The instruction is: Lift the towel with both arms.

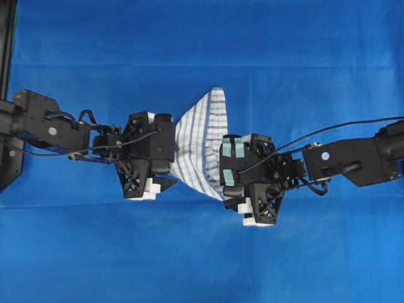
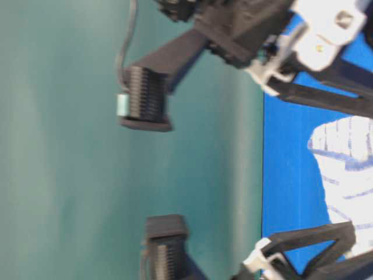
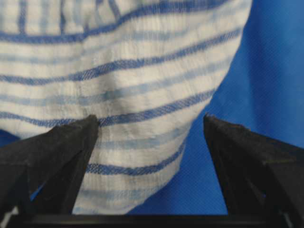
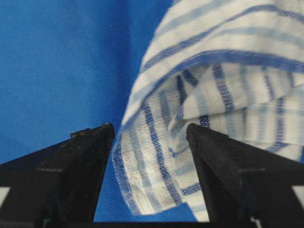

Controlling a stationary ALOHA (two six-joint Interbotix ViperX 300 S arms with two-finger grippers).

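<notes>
My two grippers are about to lift the ends of the towel [image 1: 197, 136]. The towel will stay bunched in a short span between them, because it is folded and my grippers are close together.
The towel [image 1: 199, 142], white with thin blue stripes, lies crumpled on the blue table cloth between the two arms. My left gripper [image 1: 172, 151] stands at its left end and my right gripper [image 1: 226, 167] at its right end. In the left wrist view the left gripper [image 3: 151, 121] is open, with a rounded corner of the towel [image 3: 133, 71] lying between the fingers, close to the left one. In the right wrist view the right gripper [image 4: 149, 127] is open too, and a folded hem of the towel [image 4: 213, 57] fills the gap between its fingers.
The blue table cloth [image 1: 189, 38] covers the whole table. A black frame post [image 1: 6, 38] stands at the far left edge. A cable [image 1: 341, 126] loops above the right arm. The table-level view shows the towel [image 2: 347, 169] at the right edge.
</notes>
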